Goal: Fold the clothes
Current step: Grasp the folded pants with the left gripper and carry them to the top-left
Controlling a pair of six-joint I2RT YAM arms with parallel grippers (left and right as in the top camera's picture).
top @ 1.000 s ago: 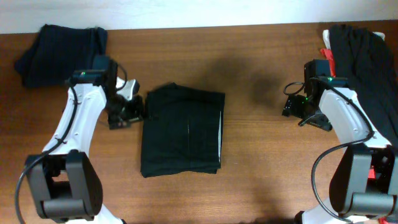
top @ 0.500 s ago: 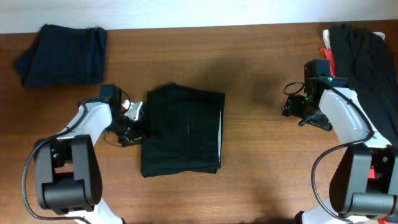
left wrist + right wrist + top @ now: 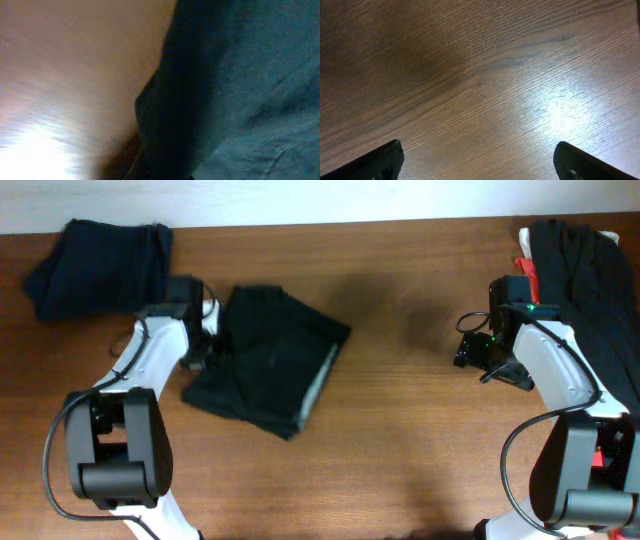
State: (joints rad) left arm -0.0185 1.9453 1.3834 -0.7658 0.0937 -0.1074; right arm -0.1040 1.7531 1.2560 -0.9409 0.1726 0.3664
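I keep moving my left gripper to the second garment (image 3: 105, 268) and let go on top of it, because the folded dark garment (image 3: 270, 360) is held by its edge and the way is open.
A folded dark garment (image 3: 275, 365) lies skewed on the wooden table (image 3: 400, 440), left of centre. My left gripper (image 3: 207, 348) is at its left edge, shut on the cloth. In the left wrist view the dark fabric (image 3: 240, 90) fills the right side and the fingers are hidden. My right gripper (image 3: 470, 350) hovers over bare wood at the right, open. Its two dark fingertips (image 3: 380, 160) stand wide apart with nothing between them.
A second folded dark garment (image 3: 100, 265) sits at the back left corner. A heap of dark unfolded clothes (image 3: 585, 290) lies along the right edge, with something red (image 3: 525, 268) beside it.
My left gripper closed on the garment's left edge and pulled it up and left, turning the folded garment askew. The right arm has not moved.
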